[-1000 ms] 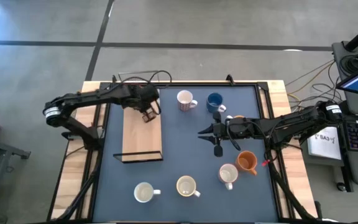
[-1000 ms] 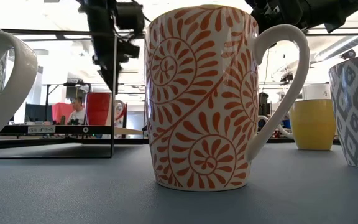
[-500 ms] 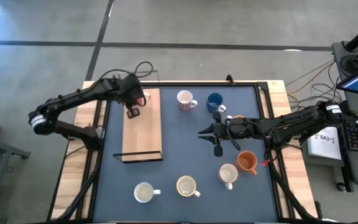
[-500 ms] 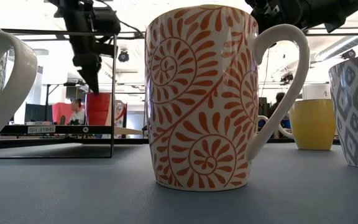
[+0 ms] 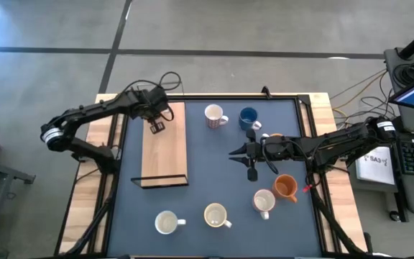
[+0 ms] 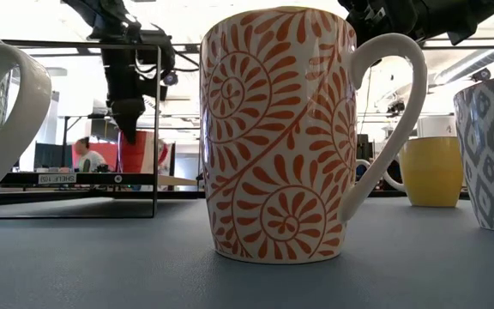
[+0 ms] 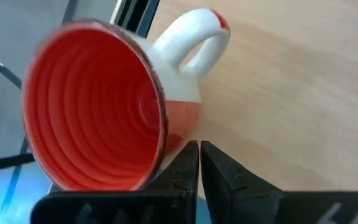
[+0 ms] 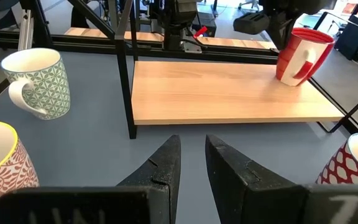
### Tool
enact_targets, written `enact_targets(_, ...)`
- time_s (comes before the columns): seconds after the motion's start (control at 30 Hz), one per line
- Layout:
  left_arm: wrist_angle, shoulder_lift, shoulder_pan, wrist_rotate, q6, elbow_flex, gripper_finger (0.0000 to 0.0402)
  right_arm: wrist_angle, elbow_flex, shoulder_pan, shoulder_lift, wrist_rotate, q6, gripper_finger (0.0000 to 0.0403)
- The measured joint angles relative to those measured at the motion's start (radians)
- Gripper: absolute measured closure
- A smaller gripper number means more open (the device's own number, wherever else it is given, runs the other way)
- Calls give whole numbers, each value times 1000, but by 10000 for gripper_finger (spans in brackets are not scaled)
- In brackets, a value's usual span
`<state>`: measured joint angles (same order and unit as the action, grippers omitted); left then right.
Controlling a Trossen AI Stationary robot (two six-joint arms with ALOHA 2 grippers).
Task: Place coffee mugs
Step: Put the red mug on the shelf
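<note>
The robot's left gripper is on the handle's side of the red mug (image 8: 304, 67) by the shelf's corner, so it should lift clear and push the mug's outer side (image 7: 33, 118) inward.
A red mug (image 8: 300, 56) with a white handle stands upright on its base at the far left end of the wooden shelf (image 5: 165, 147). My left gripper (image 7: 199, 155) is shut and points steeply down, its tips right beside the mug's outer wall (image 7: 179, 121); in the high view the arm (image 5: 155, 126) hides the mug. My right gripper (image 8: 191, 155) hangs level over the table's middle (image 5: 234, 153), open a little, with nothing between its fingers. Several other mugs stand on the blue mat: a white patterned one (image 5: 214, 115), a blue one (image 5: 249, 119) and an orange one (image 5: 286, 187). My left gripper's shut fingertips (image 7: 188, 158) stand against or just short of the red mug's outer wall, on the side next to the handle. Whether they touch it, I cannot tell. The mug rests on the shelf.
The shelf's black frame (image 8: 124, 68) rises around the wooden board. Three more mugs (image 5: 215, 214) stand along the near edge; one (image 6: 273, 129) fills the low view. Cables lie at the far edge, a person moves in the room behind.
My left gripper has swung over the shelf toward the table's left edge, then sunk a little beside the red mug, staying shut. The red mug has kept its place.
</note>
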<state>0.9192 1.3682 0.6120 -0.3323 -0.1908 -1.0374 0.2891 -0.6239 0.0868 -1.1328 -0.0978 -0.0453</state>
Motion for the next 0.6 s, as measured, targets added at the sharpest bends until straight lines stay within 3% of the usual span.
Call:
enact_targets(0.17,41,-13,13,23,55,0,402,0,0,0,0,0,0,339)
enact_targets(0.3,-83,-29,5,266,93,0,402,0,0,0,0,0,0,339)
enact_targets(0.37,-202,-29,-2,326,107,0,402,0,0,0,0,0,-1,339)
enact_targets(0.43,-299,-27,-3,281,114,0,402,0,0,0,0,0,-4,339)
enact_targets(0.6,-383,7,6,5,133,0,402,0,0,0,0,0,-1,339)
